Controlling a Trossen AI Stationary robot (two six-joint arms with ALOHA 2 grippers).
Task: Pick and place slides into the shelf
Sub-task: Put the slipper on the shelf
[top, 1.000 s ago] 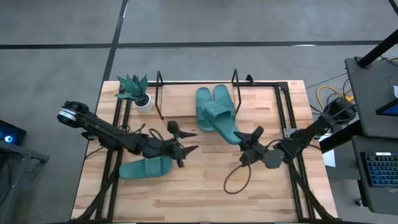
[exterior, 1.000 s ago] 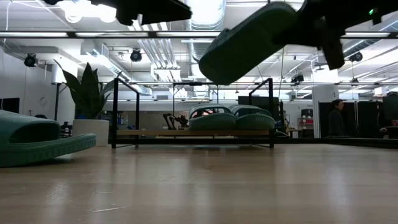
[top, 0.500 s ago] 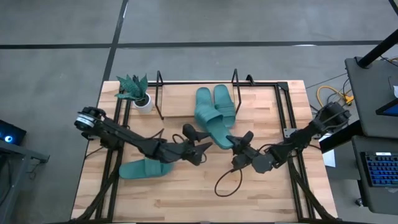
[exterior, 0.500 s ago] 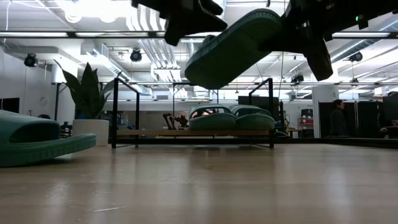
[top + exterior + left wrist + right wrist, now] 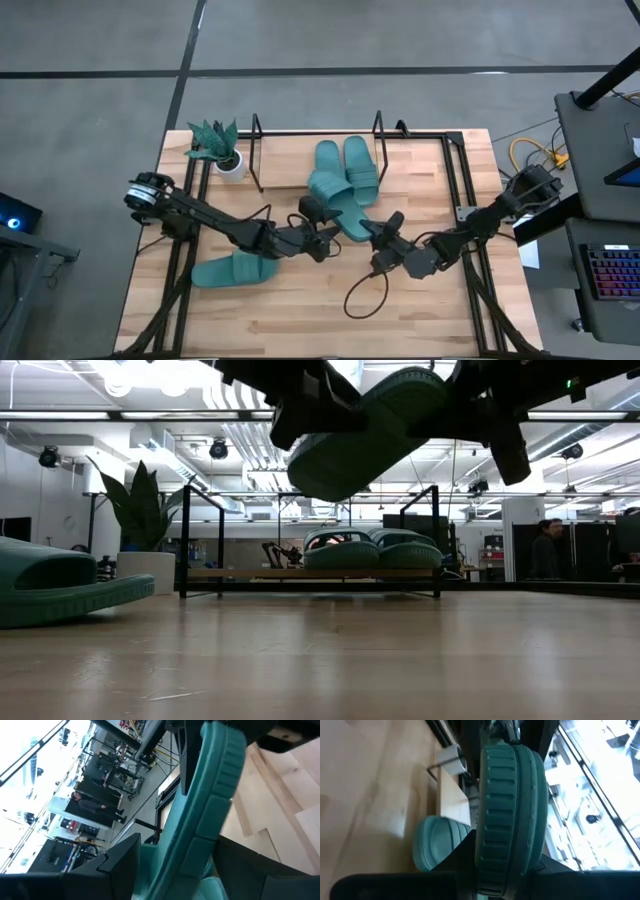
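Observation:
The robot's right gripper is pinching the lifted slide by its heel, crooked to the shelf, so the left gripper should hold the slide while the right gripper takes its strap.
My right gripper is shut on one teal slide, held in the air over the table's middle, in front of the shelf. My left gripper is open. It reaches in from the left, one finger on each side of that slide's left edge, near its middle. Two more slides lie side by side on the shelf board. Another slide rests on its sole on the table, near left. My right gripper pinches the slide's right-hand end between its two fingers, coming level from the table's right. The slide is lifted clear and tilted, its free end lower. My left gripper: I cannot tell whether its fingers touch the slide.
A small potted plant stands at the shelf's left end. A black cable loop hangs in the air from the right arm's wrist. Black frame rails run along the table's right side. Bare wood shows along the near edge.
My right gripper has carried the slide toward the table's left and a little lower. My left gripper has moved right toward the slide, and its open fingers now stand on either side of the slide's left edge, near its middle.

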